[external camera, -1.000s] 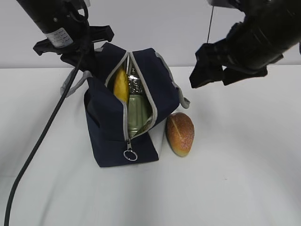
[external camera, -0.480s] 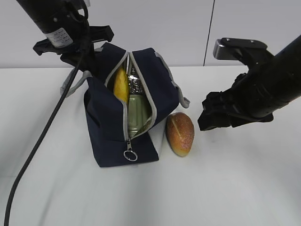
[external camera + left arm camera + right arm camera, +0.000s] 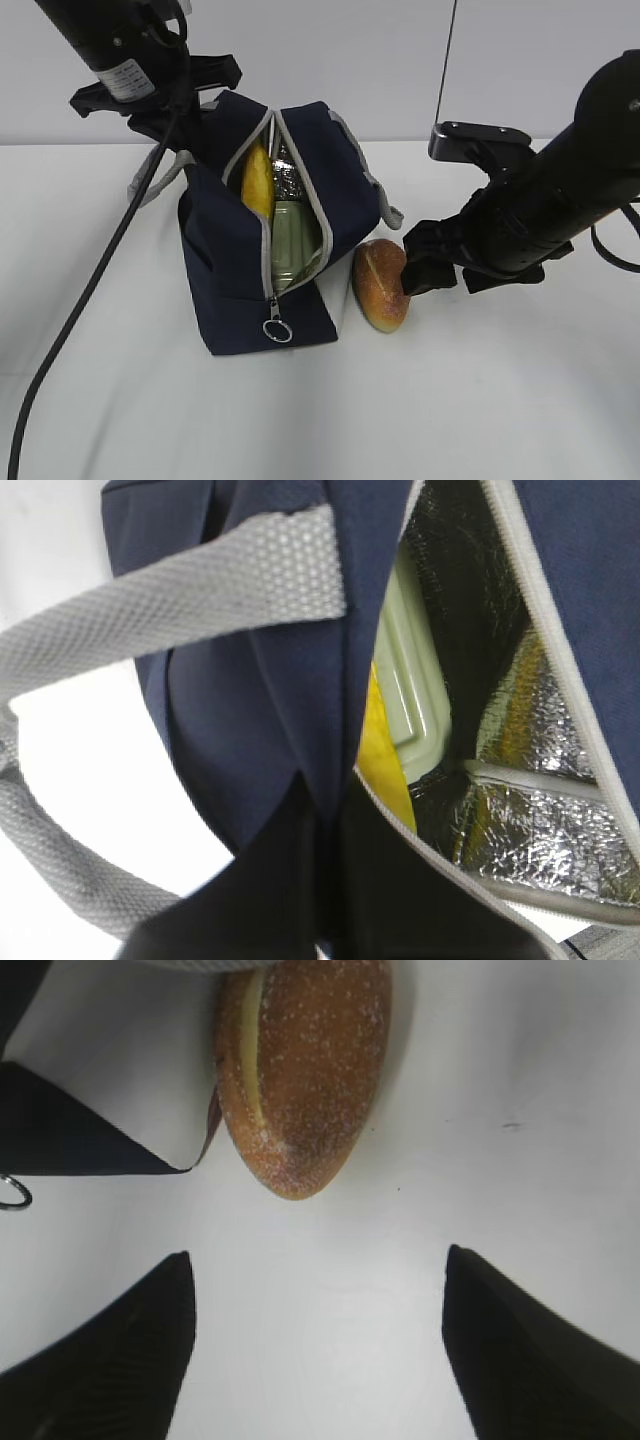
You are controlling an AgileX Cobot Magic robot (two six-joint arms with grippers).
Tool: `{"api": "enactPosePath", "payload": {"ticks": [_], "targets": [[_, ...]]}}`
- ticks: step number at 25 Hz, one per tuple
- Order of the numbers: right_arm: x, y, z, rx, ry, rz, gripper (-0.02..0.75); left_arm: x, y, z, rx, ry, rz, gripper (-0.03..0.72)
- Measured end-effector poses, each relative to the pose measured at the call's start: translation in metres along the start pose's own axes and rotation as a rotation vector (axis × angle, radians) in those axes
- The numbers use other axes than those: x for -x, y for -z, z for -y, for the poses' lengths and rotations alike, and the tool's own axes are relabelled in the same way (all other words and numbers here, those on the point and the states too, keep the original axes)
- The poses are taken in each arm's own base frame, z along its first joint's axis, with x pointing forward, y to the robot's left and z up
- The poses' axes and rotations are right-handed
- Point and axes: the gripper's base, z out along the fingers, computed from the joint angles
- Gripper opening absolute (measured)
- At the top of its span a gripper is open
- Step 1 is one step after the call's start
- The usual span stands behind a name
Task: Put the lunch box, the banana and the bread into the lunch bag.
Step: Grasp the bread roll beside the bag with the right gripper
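I expect the bread point(image 3: 381, 285) to settle all the way inside when I lower it, because the lunch box lies below the open zipper with room point(image 3: 293, 238) above the green lid.
The lunch bag point(image 3: 235, 270) stands open on the table, zipper apart. The banana point(image 3: 257, 182) and the green-lidded lunch box point(image 3: 292, 238) lie inside it. My left gripper point(image 3: 200, 140) is shut on the bag's far left rim and holds it open. In the left wrist view its dark fingers point(image 3: 290, 880) pinch the navy fabric point(image 3: 250, 710), with the box lid point(image 3: 415, 675), banana point(image 3: 385, 765) and foil lining point(image 3: 520, 730) beside. The bread point(image 3: 382, 283) lies on the table against the bag's right side. My right gripper point(image 3: 415, 268) is open and empty, low beside the bread point(image 3: 300, 1070), which lies just beyond its fingertips point(image 3: 130, 1350).
The grey strap handle point(image 3: 180, 600) hangs over the bag's left side. The zipper ring pull point(image 3: 277, 328) hangs at the bag's front and shows at the left edge of the right wrist view point(image 3: 12, 1192). A black cable point(image 3: 90, 290) runs from the left arm down across the white table point(image 3: 500, 400).
My right arm has come down and to the left, from high above the table to just beside the bread, jaws open. The left arm and the bag have not moved.
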Motion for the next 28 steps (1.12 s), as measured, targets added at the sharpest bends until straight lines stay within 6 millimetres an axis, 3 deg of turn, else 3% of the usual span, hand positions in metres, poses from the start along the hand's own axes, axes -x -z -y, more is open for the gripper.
{"api": "enactPosePath", "payload": {"ticks": [9, 28], "targets": [[0.018, -0.024, 0.001, 0.005, 0.016, -0.014, 0.664, 0.000, 0.000, -0.001, 0.008, -0.003, 0.000, -0.001], [0.052, -0.081, 0.002, 0.034, -0.028, -0.073, 0.641, 0.000, 0.000, -0.002, 0.017, -0.006, 0.001, -0.001]]}}
